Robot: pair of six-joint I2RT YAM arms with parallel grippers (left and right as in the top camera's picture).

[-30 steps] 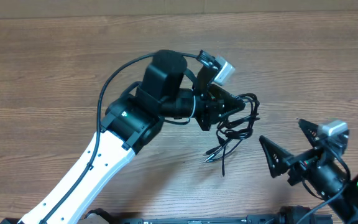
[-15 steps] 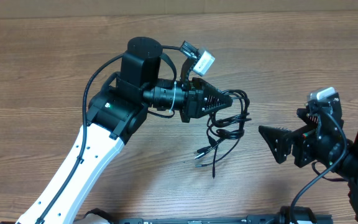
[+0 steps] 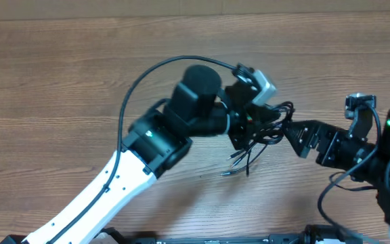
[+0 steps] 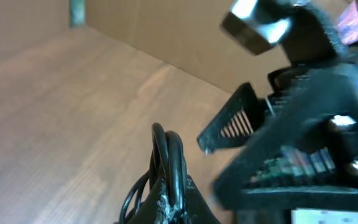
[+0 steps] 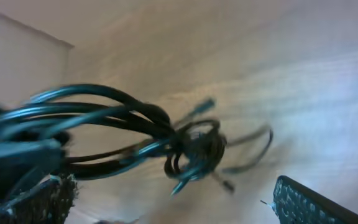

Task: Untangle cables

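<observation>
The cords bunch into loops (image 3: 273,131) beside one finger of my open right gripper, so I should hook that finger through a loop (image 3: 286,109) and draw my left gripper away.
The cables (image 3: 266,122) are a knotted bundle of thin black cords, lifted off the wood, with loose plug ends hanging free in the air (image 3: 239,166). My left gripper (image 3: 252,125) is shut on the bundle; in the left wrist view the cords (image 4: 166,165) rise out of its pinched fingertips (image 4: 188,199). My right gripper (image 3: 291,130) stands open just right of the bundle. In the right wrist view the knot (image 5: 194,146) hangs in front of the spread fingers (image 5: 306,202), apart from them.
The wooden table (image 3: 59,81) runs all around. A cardboard wall (image 4: 166,31) borders its far edge. The white left arm (image 3: 107,186) crosses the lower left, with its own thick black wire (image 3: 147,74) arching above it. The right arm's body (image 3: 384,163) fills the right edge.
The left arm has swung right, carrying the bundle toward the right gripper. The right gripper has moved a little toward the far side, and its fingers are now next to the cords.
</observation>
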